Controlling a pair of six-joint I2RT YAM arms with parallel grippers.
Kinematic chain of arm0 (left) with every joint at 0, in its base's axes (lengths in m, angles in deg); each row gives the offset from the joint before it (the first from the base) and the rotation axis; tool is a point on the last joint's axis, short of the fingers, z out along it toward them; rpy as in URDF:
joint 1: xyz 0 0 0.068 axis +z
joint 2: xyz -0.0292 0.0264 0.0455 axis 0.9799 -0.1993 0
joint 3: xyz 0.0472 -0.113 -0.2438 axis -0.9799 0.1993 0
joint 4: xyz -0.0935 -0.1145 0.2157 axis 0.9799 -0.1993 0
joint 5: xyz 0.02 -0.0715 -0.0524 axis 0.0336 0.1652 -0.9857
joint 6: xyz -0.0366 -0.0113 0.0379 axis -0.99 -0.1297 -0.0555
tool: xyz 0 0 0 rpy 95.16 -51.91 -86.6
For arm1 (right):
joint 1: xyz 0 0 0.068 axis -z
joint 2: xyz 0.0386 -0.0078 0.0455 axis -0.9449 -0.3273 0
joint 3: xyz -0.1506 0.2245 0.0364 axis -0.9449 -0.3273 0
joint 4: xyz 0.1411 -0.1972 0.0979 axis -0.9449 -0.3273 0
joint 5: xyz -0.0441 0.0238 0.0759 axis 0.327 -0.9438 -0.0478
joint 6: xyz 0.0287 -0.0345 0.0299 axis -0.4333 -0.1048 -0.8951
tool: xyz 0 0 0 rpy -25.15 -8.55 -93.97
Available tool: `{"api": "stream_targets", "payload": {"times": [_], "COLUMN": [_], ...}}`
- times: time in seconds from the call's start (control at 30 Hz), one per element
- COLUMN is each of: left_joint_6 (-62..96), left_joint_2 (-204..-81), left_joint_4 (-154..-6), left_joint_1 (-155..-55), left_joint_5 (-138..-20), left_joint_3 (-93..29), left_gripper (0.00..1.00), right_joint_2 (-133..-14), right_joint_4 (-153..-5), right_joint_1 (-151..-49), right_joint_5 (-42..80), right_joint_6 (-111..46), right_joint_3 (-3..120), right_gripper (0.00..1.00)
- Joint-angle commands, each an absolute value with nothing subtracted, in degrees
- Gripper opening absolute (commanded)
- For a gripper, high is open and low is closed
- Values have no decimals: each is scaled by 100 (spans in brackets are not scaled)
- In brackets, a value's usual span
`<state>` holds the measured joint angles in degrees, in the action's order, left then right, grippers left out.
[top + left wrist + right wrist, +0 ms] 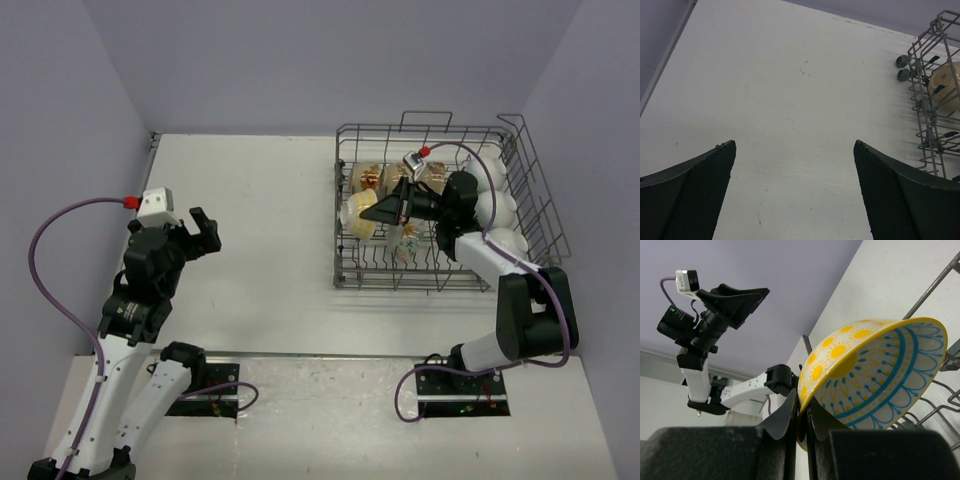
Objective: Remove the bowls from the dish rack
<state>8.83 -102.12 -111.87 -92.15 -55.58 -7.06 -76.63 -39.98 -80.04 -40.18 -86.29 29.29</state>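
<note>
I should pass the bowl to my left gripper, because my right gripper is holding the yellow-flowered bowl (pixel 359 213) above the dish rack, and my left gripper is empty and over the clear table (pixel 235 165).
The grey wire dish rack (pixel 420 280) stands at the back right of the table. My right gripper (pixel 372 211) is above its left part and is shut on the rim of a bowl (pixel 356 214), cream outside with yellow flowers. The right wrist view shows that bowl (pixel 875 375) tilted, with blue line patterns inside, and its rim pinched in the gripper (pixel 804 407). Three cream bowls with brown marks (pixel 372 177) (pixel 433 175) stand at the rack's back. White bowls (pixel 500 205) sit at its right. My left gripper (pixel 205 232) hangs open over bare table, far left of the rack.
In the left wrist view the open left gripper (pixel 794 143) has only white table between its fingers; the rack's corner (pixel 932 100) with a cream bowl (pixel 945 87) is at the right edge. Purple walls close the back and sides.
</note>
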Motion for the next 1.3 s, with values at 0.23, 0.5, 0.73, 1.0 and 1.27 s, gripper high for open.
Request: {"api": "stream_targets", "payload": {"times": [0.23,0.5,0.73,1.0,1.27], "left_joint_6": [174,-284,102,120,322], "left_joint_2": [-11091,-13288,-14405,-14801,-15214], "left_joint_4": [-11115,-11316,-12132,-12221,-12607], "left_joint_1": [-9256,-9554,-11336,-11989,-12394], "left_joint_5": [-7006,-9206,-7873,-7343,-6684], "left_joint_3": [-2320,-4833,-5680,-5381,-5389], "left_gripper": [100,100,100,95,66], "right_joint_2": [-6099,-5650,-5851,-5852,-5940], "right_joint_4": [-9703,-10404,-10702,-10650,-10658], "right_joint_1": [-9800,-11937,-12969,-13215,-13303], "right_joint_5": [-1009,2226,3785,4172,4638], "right_joint_6": [-3331,-851,266,355,434], "right_joint_3": [5199,5350,5472,5429,5543], "right_gripper": [0,0,0,0,0]}}
